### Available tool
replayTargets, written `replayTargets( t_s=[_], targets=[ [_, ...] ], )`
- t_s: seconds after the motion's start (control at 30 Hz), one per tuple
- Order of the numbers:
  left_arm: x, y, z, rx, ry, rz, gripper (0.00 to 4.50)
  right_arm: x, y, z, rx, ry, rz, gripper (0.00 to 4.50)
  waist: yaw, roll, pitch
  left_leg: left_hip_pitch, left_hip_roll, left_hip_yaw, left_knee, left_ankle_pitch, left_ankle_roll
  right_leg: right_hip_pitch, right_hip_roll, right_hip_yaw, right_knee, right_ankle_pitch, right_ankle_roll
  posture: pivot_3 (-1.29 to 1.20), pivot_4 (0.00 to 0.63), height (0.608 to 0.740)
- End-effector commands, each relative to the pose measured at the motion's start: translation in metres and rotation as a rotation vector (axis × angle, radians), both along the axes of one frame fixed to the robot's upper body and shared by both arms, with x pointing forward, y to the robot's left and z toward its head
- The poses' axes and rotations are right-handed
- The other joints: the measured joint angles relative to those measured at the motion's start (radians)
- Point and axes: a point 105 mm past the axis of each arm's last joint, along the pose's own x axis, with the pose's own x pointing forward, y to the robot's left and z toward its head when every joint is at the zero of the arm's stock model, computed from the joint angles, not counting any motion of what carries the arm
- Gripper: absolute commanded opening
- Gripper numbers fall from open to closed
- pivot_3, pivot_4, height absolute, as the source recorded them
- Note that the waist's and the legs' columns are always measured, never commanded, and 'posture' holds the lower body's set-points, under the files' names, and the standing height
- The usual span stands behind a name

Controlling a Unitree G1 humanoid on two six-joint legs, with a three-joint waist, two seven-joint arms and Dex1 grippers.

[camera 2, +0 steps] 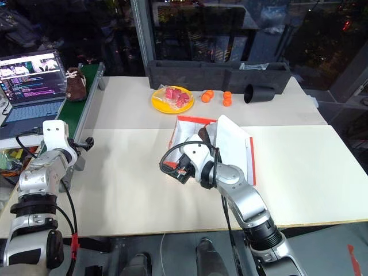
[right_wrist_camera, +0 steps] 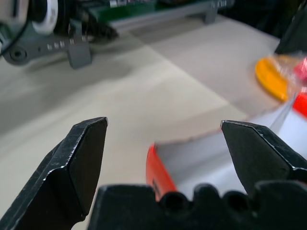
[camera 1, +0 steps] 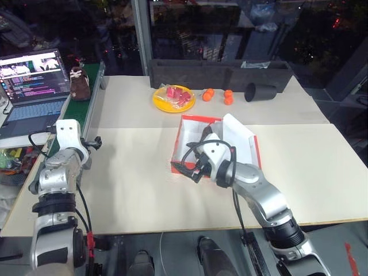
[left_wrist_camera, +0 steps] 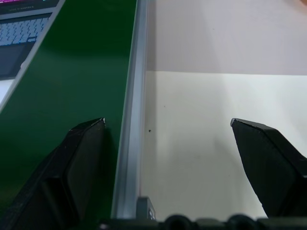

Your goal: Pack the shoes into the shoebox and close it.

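Observation:
My gripper will lower the brown shoe on the belt (camera 1: 80, 84), and it should fit down beside the other shoe, since an empty white strip (camera 1: 188, 132) shows inside the shoebox.
The shoebox (camera 1: 187, 138) stands open mid-table, red-orange outside and white inside, with its lid (camera 1: 240, 141) raised on the right side. A dark brown shape (camera 2: 202, 134), probably a shoe, lies in it, partly hidden behind my right hand. Another brown shoe (camera 1: 79, 83) with white marks stands on the green belt (camera 1: 87, 106) at the far left. My right gripper (camera 1: 188, 170) hangs open at the box's near left corner (right_wrist_camera: 160, 172), holding nothing. My left gripper (camera 1: 94, 141) is open and empty over the belt's metal side rail (left_wrist_camera: 130, 143).
An open laptop (camera 1: 31, 86) sits left of the belt. At the back are a yellow plate (camera 1: 164, 103) of pink pieces, four small oranges (camera 1: 218, 96), a black cup (camera 1: 260, 92) on its side and a long black tray (camera 1: 221, 72).

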Motion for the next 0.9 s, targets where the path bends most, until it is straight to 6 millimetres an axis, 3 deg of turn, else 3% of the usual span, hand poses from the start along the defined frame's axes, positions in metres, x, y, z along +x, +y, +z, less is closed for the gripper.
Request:
replayTargets(
  t_s=[0.03, 0.43, 0.63, 0.8, 0.9],
  targets=[
    [0.002, 0.002, 0.019, 0.019, -0.018, -0.003, 4.50, -0.002, -0.003, 0.011, 0.024, -0.034, -0.021, 4.47, 0.000, 0.000, 0.000, 0.000, 0.000, 0.000, 0.000, 0.000, 0.000, 0.000, 0.000, 0.000, 0.000, 0.000, 0.000, 0.00, 0.150, 0.710],
    [0.003, 0.017, 0.062, 0.105, -0.033, 0.058, 4.50, -0.001, -0.002, 0.009, 0.033, -0.022, -0.039, 4.47, 0.000, 0.000, 0.000, 0.000, 0.000, 0.000, 0.000, 0.000, 0.000, 0.000, 0.000, 0.000, 0.000, 0.000, 0.000, 0.00, 0.150, 0.710],
    [-0.001, 0.035, 0.103, 0.174, -0.116, 0.129, 4.50, 0.000, -0.006, 0.008, 0.024, -0.020, -0.050, 4.47, 0.000, 0.000, 0.000, 0.000, 0.000, 0.000, 0.000, 0.000, 0.000, 0.000, 0.000, 0.000, 0.000, 0.000, 0.000, 0.00, 0.150, 0.710],
    [-0.002, 0.046, 0.098, 0.175, -0.096, 0.163, 4.50, 0.001, -0.006, 0.008, 0.027, -0.020, -0.057, 4.47, 0.001, 0.000, 0.000, 0.000, 0.000, 0.000, 0.000, 0.000, 0.000, 0.000, 0.000, 0.000, 0.000, 0.000, 0.000, 0.00, 0.150, 0.710],
    [-0.004, 0.051, 0.084, 0.173, -0.061, 0.176, 4.50, 0.001, -0.007, 0.009, 0.031, -0.020, -0.064, 4.47, -0.001, 0.000, 0.000, 0.000, 0.000, 0.000, 0.000, 0.000, 0.000, 0.000, 0.000, 0.000, 0.000, 0.000, 0.000, 0.00, 0.150, 0.710]
  ],
)
